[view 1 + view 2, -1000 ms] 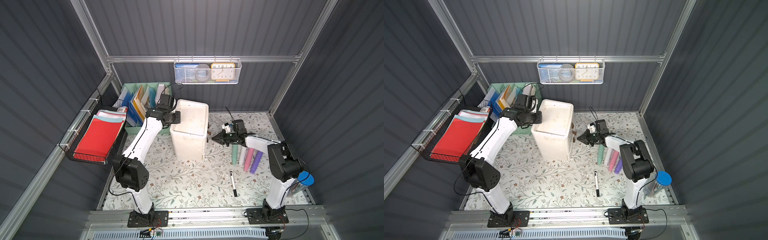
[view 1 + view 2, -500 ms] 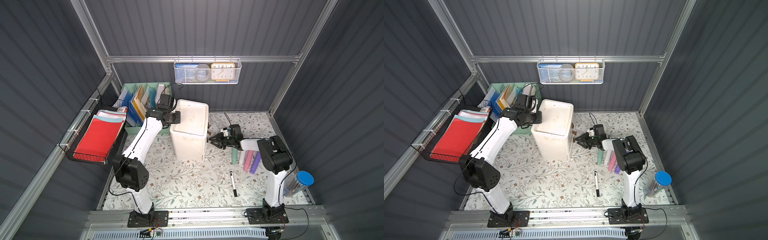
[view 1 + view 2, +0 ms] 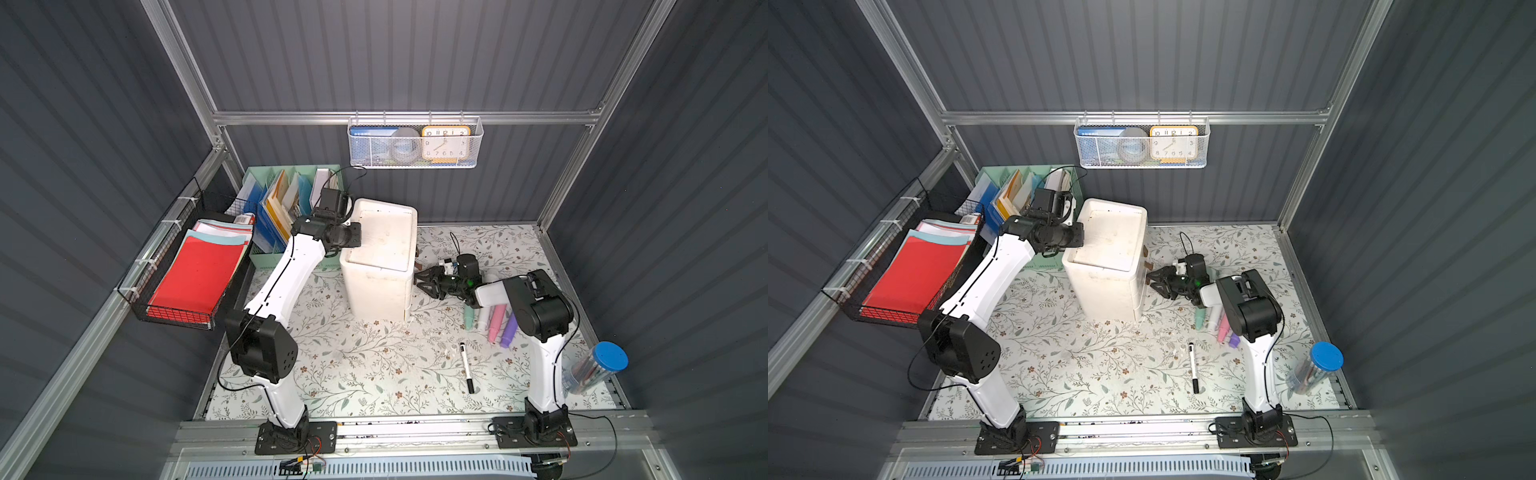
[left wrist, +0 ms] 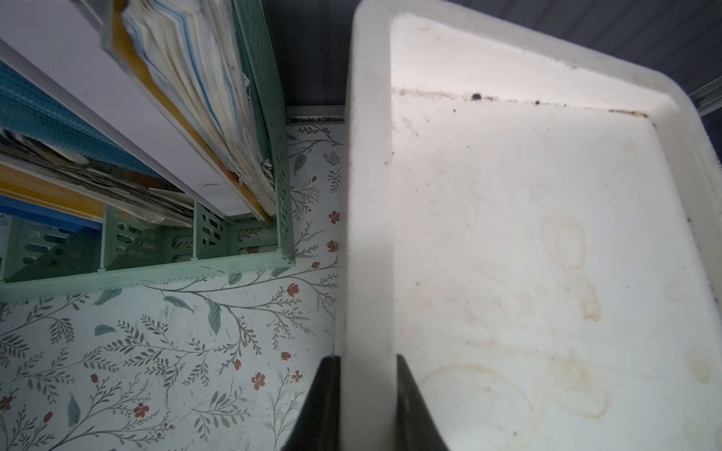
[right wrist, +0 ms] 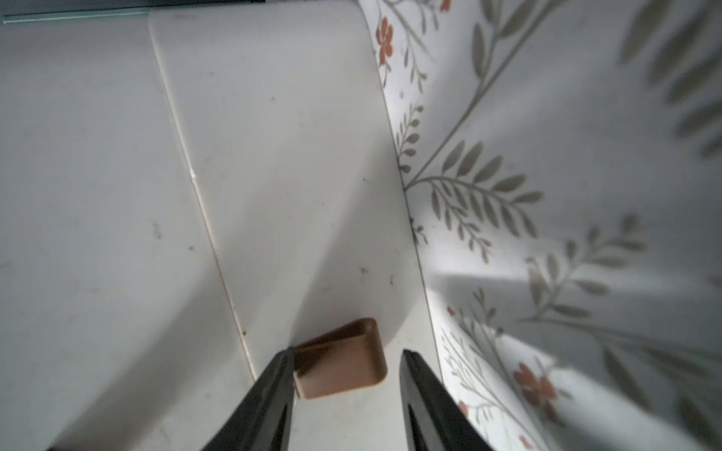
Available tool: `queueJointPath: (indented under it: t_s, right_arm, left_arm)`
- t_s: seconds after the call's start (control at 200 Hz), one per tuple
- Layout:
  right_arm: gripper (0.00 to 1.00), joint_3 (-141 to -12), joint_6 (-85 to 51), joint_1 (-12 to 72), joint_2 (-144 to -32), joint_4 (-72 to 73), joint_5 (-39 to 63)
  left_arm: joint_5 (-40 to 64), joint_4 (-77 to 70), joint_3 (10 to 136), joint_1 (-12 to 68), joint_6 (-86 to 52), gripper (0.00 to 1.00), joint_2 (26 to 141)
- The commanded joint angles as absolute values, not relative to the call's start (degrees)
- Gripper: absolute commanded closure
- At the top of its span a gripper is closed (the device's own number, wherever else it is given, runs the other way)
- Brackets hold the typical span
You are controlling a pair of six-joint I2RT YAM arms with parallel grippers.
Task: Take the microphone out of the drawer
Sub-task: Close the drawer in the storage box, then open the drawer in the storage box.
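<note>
The brown drawer handle (image 5: 344,365) is too shallow between the open fingers of my right gripper. Next, I reach nearer to the drawer's front (image 5: 338,282) before I close them and pull.
A white drawer unit (image 3: 380,266) (image 3: 1108,257) stands in the middle of the floral mat, with all drawers closed. The microphone is hidden. My left gripper (image 3: 354,236) (image 4: 367,359) is shut on the raised rim (image 4: 367,234) at the unit's top left edge. At the unit's front, my right gripper (image 3: 417,280) (image 3: 1149,282) (image 5: 347,351) is open. Its fingers stand on either side of a brown drawer handle (image 5: 344,367); one finger touches the handle and the other stands apart. The white drawer front (image 5: 293,175) fills much of the right wrist view.
A green file organizer (image 3: 286,208) stands just left of the unit, next to a black wire tray (image 3: 195,274) of red folders. Pastel markers (image 3: 494,320) lie under the right arm, a black marker (image 3: 466,368) in front, a blue-capped tube (image 3: 594,368) at the far right.
My right gripper has moved left up to the drawer unit's front and has opened around the brown handle. The left arm has kept its hold on the rim.
</note>
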State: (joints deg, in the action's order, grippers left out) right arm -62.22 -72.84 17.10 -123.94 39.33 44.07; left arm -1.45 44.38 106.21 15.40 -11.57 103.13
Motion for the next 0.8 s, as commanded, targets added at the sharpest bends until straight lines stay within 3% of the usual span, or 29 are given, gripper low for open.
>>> queueJointPath:
  t_s: [0.0,0.13,0.26,0.395,0.56,0.795]
  right_arm:
    - [0.52,-62.2,-76.89,17.58,-125.78,45.32,43.67]
    - [0.56,-62.56,-78.97,17.93,-127.1,48.03,43.78]
    - [0.71,-62.75,-79.9,18.14,-127.59,48.66,43.64]
    - [0.79,-63.08,-81.42,18.88,-128.11,50.19,43.51]
    - [1.0,-63.28,-81.26,19.16,-127.82,49.75,43.16]
    - [1.0,-63.06,-79.78,19.16,-126.66,48.01,42.81]
  left_arm:
    - [9.1,39.9,105.04,16.26,-18.57,0.99,102.49]
    - [8.88,39.79,104.59,16.26,-18.6,0.99,102.13]
    - [8.92,39.81,104.5,16.25,-18.73,0.99,102.17]
    - [8.97,39.72,104.5,16.26,-18.9,0.98,102.39]
    - [9.05,39.64,104.68,16.24,-18.95,0.99,102.65]
    - [8.97,39.72,104.59,16.26,-18.79,0.98,102.59]
